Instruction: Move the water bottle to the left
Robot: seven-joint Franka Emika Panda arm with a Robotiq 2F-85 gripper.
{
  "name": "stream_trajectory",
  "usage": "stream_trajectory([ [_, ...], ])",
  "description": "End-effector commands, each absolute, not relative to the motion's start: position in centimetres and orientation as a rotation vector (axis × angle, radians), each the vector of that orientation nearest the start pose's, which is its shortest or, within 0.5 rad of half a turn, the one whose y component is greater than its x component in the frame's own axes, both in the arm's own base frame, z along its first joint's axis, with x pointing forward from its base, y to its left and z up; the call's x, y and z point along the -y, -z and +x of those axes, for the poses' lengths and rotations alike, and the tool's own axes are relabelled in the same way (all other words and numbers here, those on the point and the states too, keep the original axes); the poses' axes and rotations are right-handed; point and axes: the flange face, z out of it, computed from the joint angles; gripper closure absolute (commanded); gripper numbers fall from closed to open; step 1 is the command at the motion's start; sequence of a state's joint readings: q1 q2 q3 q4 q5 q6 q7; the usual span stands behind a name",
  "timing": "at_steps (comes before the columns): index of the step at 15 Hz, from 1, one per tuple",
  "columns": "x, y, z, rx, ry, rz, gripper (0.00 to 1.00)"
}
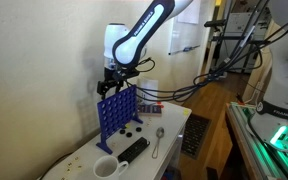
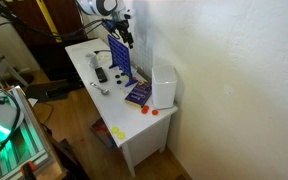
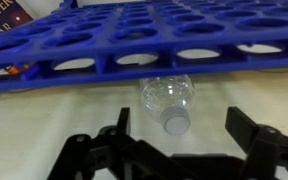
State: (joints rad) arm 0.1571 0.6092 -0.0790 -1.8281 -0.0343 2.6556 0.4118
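Note:
The water bottle's white cap (image 3: 175,122) is between the gripper's open fingers, so the robot should close around the cap before it lifts the bottle.
In the wrist view the water bottle (image 3: 168,98) is seen from above. It is clear and ribbed with a white cap, and it stands on the pale table right beside the blue grid game (image 3: 134,40). My gripper (image 3: 184,128) is open above it, with one black finger on each side of the cap and not touching it. In both exterior views the gripper (image 1: 111,86) (image 2: 122,36) hangs at the top of the blue grid game (image 1: 117,112) (image 2: 120,60). I cannot make out the bottle in either exterior view.
On the white table (image 1: 174,120) lie a white mug (image 1: 105,167), a black remote (image 1: 134,150), a spoon (image 1: 158,140) and small black discs (image 1: 132,128). A book (image 2: 138,95) and a white box (image 2: 164,85) stand at one end. The wall is close behind the game.

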Motion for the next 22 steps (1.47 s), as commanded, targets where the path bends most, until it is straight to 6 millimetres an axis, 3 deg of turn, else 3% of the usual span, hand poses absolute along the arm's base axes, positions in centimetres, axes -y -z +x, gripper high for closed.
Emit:
stream_trajectory([
  [1,-6.5,-21.78,66.86,-0.478,0.382,-3.115,0.32],
  [3,-6.76,-21.87,66.96,-0.458,0.405,-3.132,0.45],
  [6,-7.01,-22.05,67.05,-0.44,0.423,-3.15,0.45],
  [10,-7.1,-22.07,67.12,-0.414,0.447,-3.167,0.23],
  [13,-7.09,-21.94,67.24,-0.396,0.464,-3.172,0.18],
  [18,-7.1,-21.51,67.24,-0.389,0.463,-3.168,0.4],
  [20,-7.09,-21.46,67.25,-0.387,0.463,-3.169,0.63],
  [22,-7.15,-21.55,67.22,-0.375,0.466,-3.167,0.79],
])
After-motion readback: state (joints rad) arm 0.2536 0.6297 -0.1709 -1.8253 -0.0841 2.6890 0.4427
